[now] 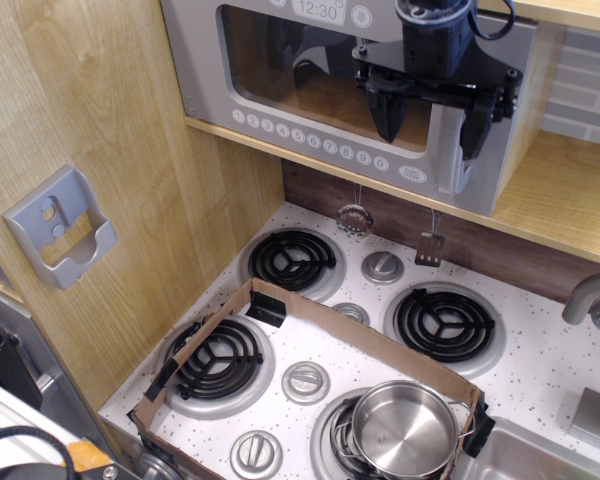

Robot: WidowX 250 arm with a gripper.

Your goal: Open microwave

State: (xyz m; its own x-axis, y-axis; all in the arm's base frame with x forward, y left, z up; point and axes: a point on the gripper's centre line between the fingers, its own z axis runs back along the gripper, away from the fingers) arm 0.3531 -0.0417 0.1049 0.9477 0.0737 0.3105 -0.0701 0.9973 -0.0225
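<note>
My gripper will swing the whole grey front (204, 70) out when it pulls the silver handle, since the buttons (311, 141) and clock share a panel with the window.
The grey microwave (205, 60) sits on a wooden shelf above the stove, with a clear window door, a row of round buttons (310, 138) and a clock display (318, 10). Its door looks shut. My black gripper (429, 122) hangs in front of the right part of the door, open. One finger (386, 112) is over the window. The other finger (472, 128) is at the right edge. The silver handle (450, 150) shows between them, mostly hidden by the gripper.
Below is a white stove top (540, 370) with black coil burners (292, 260), silver knobs and a steel pot (405, 428) inside a cardboard frame (310, 315). Utensils (355, 215) hang under the shelf. A grey wall holder (60, 228) is at the left, a faucet (592, 300) at the right.
</note>
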